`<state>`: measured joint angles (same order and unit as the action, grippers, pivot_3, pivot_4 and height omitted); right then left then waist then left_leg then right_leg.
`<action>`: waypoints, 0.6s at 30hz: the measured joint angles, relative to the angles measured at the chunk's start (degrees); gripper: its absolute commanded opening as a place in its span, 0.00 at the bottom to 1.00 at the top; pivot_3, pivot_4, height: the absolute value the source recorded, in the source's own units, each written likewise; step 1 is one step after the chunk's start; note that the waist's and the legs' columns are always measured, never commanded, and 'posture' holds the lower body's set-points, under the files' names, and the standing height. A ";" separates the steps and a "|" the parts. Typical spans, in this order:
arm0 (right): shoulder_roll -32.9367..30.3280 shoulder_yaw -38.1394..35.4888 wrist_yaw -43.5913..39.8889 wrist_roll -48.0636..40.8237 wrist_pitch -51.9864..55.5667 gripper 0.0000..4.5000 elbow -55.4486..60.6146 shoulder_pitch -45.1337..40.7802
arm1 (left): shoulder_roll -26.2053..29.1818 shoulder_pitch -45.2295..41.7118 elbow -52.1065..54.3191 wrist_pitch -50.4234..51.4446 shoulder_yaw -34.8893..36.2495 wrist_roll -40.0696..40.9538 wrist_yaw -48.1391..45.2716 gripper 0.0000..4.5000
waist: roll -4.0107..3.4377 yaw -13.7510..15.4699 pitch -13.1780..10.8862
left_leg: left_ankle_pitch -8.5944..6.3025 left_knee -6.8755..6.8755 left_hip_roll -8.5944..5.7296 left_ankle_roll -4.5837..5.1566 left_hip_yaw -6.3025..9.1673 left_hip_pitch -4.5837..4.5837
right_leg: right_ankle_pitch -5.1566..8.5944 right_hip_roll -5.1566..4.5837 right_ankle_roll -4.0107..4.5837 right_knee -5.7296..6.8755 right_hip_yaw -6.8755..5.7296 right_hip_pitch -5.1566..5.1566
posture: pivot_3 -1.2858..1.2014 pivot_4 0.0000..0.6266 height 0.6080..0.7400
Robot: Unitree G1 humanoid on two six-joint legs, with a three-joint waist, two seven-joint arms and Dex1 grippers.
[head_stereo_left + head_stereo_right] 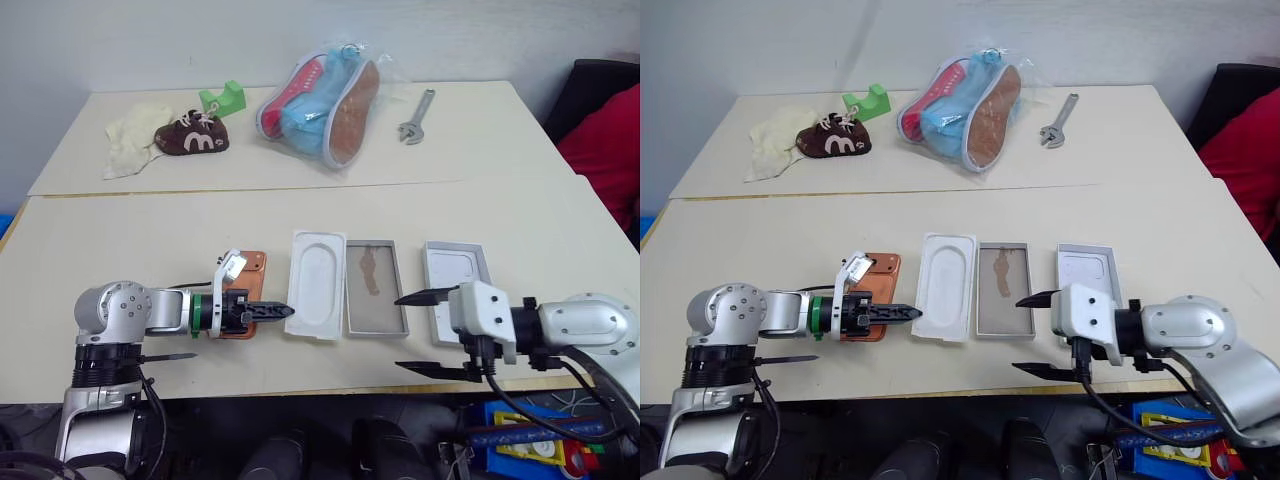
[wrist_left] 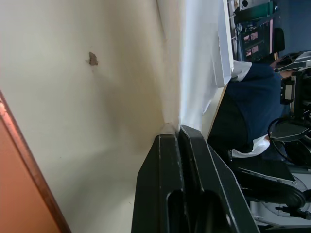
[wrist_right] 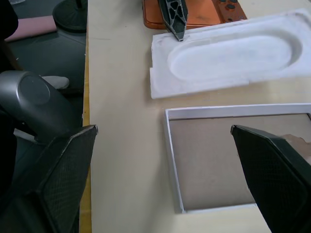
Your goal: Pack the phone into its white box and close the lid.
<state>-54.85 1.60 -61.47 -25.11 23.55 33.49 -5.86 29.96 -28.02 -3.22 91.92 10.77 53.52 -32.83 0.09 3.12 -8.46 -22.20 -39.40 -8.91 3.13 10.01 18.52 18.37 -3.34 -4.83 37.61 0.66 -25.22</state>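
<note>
My right gripper should move back toward the lid (image 1: pixel 455 266) before my left gripper lays the insert in, because my right gripper is crowding the white box's edge (image 1: pixel 401 276).
The orange phone (image 1: pixel 249 272) lies flat on the table, left of a white moulded insert (image 1: pixel 317 284). My left gripper (image 1: pixel 286 312) is shut with the insert's edge between its fingers. It reaches over the phone's near end, and its tips touch the insert's near left corner (image 3: pixel 160 43). The white box (image 1: pixel 374 322) lies open right of the insert, with a brown mark on its floor. The lid (image 1: pixel 457 278) lies inside-up further right. My right gripper (image 1: pixel 400 333) stands wide open and empty at the box's near right corner, just in front of the lid.
On the far table lie bagged blue-and-pink shoes (image 1: pixel 325 95), a brown baby shoe (image 1: pixel 192 135), a green piece (image 1: pixel 222 98), a pale cloth (image 1: pixel 128 135) and a wrench (image 1: pixel 416 117). A red object (image 1: pixel 610 140) sits at the right edge. The table's front edge is close below both grippers.
</note>
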 measured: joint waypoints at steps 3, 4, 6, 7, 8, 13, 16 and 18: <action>3.21 5.60 1.79 5.35 -1.34 0.96 -2.71 -3.54 | 0.63 0.78 -0.42 -0.09 0.93 2.83 1.16 0.00 | 0.01 -0.11 0.00 | 0.00 0.04 0.00 0.00 -0.01 -0.02 | 0.00 0.00 0.00 0.01 -0.02 -0.03 | 0.52 0.24 1.00; 4.17 7.24 2.36 6.68 -1.56 0.92 -3.74 -4.45 | 1.19 1.26 -0.52 -0.10 1.19 3.88 1.51 0.00 | 0.01 -0.18 0.00 | 0.00 0.06 0.00 0.00 -0.01 -0.01 | 0.01 0.00 0.01 0.03 -0.02 -0.08 | 0.52 0.24 1.00; 6.37 10.36 3.30 9.62 -2.06 0.79 -6.45 -5.83 | 3.68 2.27 -0.96 0.06 1.42 6.87 1.88 0.00 | 0.06 -0.50 0.01 | -0.01 0.13 0.01 -0.03 -0.12 0.00 | 0.04 -0.02 0.07 0.13 -0.07 -0.21 | 0.52 0.24 1.00; 7.25 11.72 3.54 10.84 -2.36 0.71 -7.82 -6.49 | 5.47 2.77 -1.49 0.10 1.55 8.24 2.04 0.00 | 0.07 -0.73 0.01 | -0.02 0.17 0.01 -0.03 -0.15 -0.01 | 0.05 -0.02 0.09 0.15 -0.11 -0.26 | 0.52 0.24 1.00; 8.14 12.69 3.55 12.05 -3.04 0.63 -9.29 -6.81 | 7.62 3.50 -2.01 0.14 1.63 9.61 2.11 0.00 | 0.08 -1.03 0.00 | -0.02 0.18 0.03 -0.03 -0.15 0.00 | 0.06 -0.03 0.11 0.15 -0.16 -0.27 | 0.52 0.24 1.00; 10.25 15.54 3.03 15.78 -6.91 0.23 -14.77 -7.57 | 12.57 4.38 -2.38 0.52 1.79 15.67 2.97 0.00 | 0.14 -1.42 -0.05 | -0.02 0.15 -0.01 -0.04 -0.11 0.01 | 0.07 -0.07 0.12 0.14 -0.21 -0.24 | 0.52 0.24 1.00; 11.29 16.41 2.42 16.58 -8.77 0.00 -16.61 -7.59 | 10.99 3.58 -2.34 0.50 2.08 18.22 5.92 0.00 | 0.13 -1.45 -0.05 | -0.02 0.15 -0.03 -0.03 -0.11 0.01 | 0.07 -0.09 0.12 0.15 -0.21 -0.24 | 0.52 0.24 1.00; 11.36 16.41 2.21 16.70 -9.32 0.00 -16.47 -7.08 | 8.89 3.07 -2.35 0.55 2.31 19.85 8.38 0.00 | 0.17 -1.58 -0.03 | -0.02 0.15 -0.03 -0.04 -0.10 0.01 | 0.07 -0.09 0.12 0.15 -0.21 -0.25 | 0.52 0.24 1.00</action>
<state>-43.49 18.01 -59.26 -8.41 14.23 17.02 -12.94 38.85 -24.95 -5.57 92.48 13.08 73.37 -24.45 0.25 1.54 -8.49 -22.22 -39.25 -8.94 3.09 9.90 18.53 18.44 -3.43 -4.71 37.76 0.45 -25.46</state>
